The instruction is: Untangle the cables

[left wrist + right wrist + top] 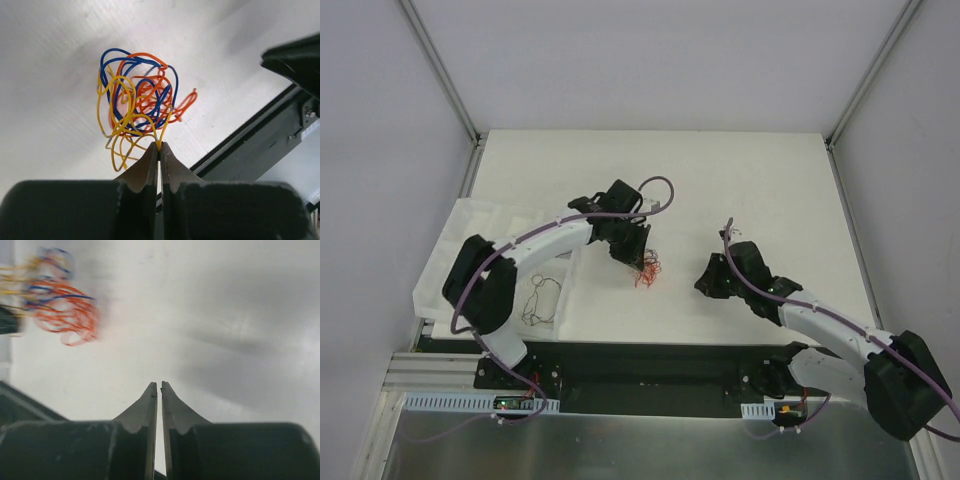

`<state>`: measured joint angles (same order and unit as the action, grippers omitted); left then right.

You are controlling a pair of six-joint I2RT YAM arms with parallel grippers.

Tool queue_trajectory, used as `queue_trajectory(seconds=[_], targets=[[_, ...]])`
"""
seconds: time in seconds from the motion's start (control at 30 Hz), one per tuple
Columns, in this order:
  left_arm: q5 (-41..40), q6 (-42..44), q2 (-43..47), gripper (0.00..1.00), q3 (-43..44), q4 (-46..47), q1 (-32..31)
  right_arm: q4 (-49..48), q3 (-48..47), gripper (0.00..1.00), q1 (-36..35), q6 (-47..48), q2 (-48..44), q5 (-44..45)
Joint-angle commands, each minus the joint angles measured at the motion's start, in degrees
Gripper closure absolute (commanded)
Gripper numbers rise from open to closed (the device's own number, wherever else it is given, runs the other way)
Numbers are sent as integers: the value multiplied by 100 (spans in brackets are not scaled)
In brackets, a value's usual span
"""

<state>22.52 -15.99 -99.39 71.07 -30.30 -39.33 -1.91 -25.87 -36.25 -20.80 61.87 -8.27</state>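
The orange wire winds through the blue loops [158, 94] and my left gripper is holding the yellow wire. My right gripper should therefore first pull the outer orange loop [188, 101] away.
The cables [646, 272] are a small knot of orange, blue and yellow hair-thin wires held up above the white table by my left gripper. My left gripper [638, 250] stands right over the knot. In the left wrist view the cables [137, 102] hang as loose loops just past the left gripper [160, 145], which is shut on a yellow wire pinched at its tips. My right gripper [706, 280] is to the right of the knot, apart from it. In the right wrist view its jaws [159, 385] stand a sliver apart with nothing between them, and the blurred cables [67, 312] lie at the upper left.
A clear plastic tray [470, 232] sits at the table's left, with a thin dark wire [542, 298] lying by its near end. A black rail [650, 356] runs along the table's near edge. White walls and metal posts enclose the back and sides.
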Motion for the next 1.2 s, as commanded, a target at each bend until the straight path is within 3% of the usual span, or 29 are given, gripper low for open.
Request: queue_trajectory(seconds=[0.0, 0.07, 0.2, 0.3, 0.37, 0.63, 0.93, 1.17], targets=[[-345, 281, 1429, 100, -320, 453, -22, 1289, -182, 88, -22, 515, -508, 1698], [-179, 53, 1895, 100, -567, 779, -48, 1028, -77, 80, -31, 568, -719, 1313], [620, -526, 2021, 100, -533, 754, -48, -604, 511, 50, -154, 472, -1385, -110], [911, -984, 1880, 100, -401, 518, -48, -1696, 942, 30, -417, 427, -1861, -386], [1121, -1195, 1705, 100, -322, 385, -57, -1926, 1083, 24, -471, 427, -2046, -342], [1448, -1688, 1212, 100, -155, 341, -66, -2462, 1084, 25, -567, 164, -1635, -509], [1448, -1688, 1203, 100, -207, 341, -92, -2989, 899, 48, -708, -21, -844, -438], [1527, -1653, 1177, 100, -243, 341, -127, -3421, 750, 51, -901, -126, -378, -395]])
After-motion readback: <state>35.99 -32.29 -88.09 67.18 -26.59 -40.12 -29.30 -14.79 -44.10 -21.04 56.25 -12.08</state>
